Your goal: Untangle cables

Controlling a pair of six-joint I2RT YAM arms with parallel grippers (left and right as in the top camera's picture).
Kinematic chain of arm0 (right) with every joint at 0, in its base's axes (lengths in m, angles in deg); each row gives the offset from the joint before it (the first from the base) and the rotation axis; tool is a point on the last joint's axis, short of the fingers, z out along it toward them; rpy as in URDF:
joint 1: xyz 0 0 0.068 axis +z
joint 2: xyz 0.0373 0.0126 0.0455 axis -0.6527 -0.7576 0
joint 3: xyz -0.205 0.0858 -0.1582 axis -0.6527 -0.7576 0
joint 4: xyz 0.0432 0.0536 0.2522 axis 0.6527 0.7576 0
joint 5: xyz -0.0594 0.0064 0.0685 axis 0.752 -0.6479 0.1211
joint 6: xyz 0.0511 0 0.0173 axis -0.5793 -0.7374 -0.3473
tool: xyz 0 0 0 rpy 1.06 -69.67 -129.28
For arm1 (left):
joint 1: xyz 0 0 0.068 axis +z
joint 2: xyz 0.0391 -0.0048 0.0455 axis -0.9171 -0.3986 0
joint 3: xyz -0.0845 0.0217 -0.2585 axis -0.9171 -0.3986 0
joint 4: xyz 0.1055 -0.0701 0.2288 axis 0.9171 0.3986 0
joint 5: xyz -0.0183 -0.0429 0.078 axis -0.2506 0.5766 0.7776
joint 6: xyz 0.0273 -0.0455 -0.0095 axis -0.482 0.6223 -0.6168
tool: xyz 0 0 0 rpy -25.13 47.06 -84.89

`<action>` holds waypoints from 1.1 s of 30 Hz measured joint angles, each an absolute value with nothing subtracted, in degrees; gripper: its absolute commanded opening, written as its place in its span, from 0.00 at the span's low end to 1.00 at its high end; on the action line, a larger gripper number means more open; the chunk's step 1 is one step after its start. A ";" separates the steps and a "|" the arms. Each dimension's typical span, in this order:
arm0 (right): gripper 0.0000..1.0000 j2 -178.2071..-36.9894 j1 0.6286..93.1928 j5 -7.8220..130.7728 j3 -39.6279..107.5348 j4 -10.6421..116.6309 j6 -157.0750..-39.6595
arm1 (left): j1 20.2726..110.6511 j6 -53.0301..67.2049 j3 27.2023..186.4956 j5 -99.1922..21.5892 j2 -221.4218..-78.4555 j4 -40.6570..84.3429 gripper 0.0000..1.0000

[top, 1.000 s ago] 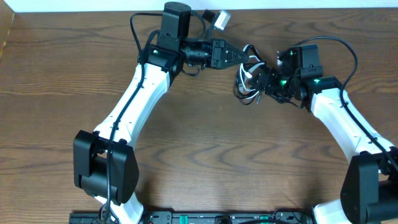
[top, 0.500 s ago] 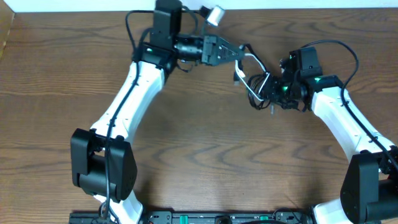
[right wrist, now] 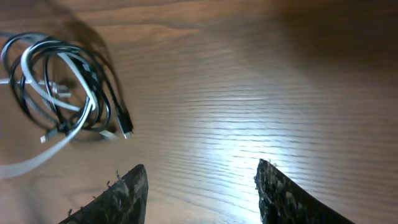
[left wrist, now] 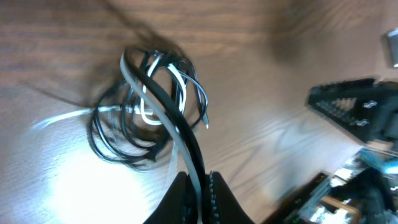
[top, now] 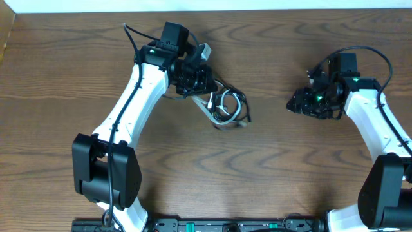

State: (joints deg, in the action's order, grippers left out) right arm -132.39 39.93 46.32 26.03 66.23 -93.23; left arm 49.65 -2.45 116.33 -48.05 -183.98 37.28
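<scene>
I should lower both cables, open my left gripper and grab the bundle's loops [top: 228,105] closer in, because my left gripper is pinching a black cable along with the grey-white [left wrist: 173,124] cable.
A tangled bundle of thin black cables and a white cable [top: 226,108] lies on the wooden table, right of my left gripper [top: 205,90]. In the left wrist view the bundle [left wrist: 146,109] sits ahead, and my left gripper [left wrist: 200,186] is shut on a flat grey-white cable [left wrist: 168,118] running out of it. My right gripper [top: 297,103] is open and empty, well to the right of the bundle. In the right wrist view the bundle [right wrist: 59,87] lies at the upper left, apart from the spread fingertips [right wrist: 134,180].
Bare wooden table [top: 212,174] surrounds the bundle. The table's back edge meets a white wall [top: 257,5]. Dark equipment [left wrist: 357,112] shows at the right of the left wrist view. The arm bases [top: 106,174] stand at the front.
My left gripper has swung left and toward the front, dragging the bundle with it. My right gripper, still part open, has drawn away from the bundle to the right.
</scene>
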 measured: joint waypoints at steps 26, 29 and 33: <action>0.68 -132.37 39.97 43.45 26.03 64.02 -91.61 | 47.40 -13.29 116.33 -30.43 -186.43 26.82 0.57; 0.68 -132.37 39.97 43.54 26.03 64.06 -91.61 | 46.30 -15.55 116.33 -32.51 -189.75 26.88 0.57; 0.68 -132.37 39.95 43.61 26.03 64.09 -91.61 | 44.88 -17.05 116.33 -33.49 -195.74 27.30 0.57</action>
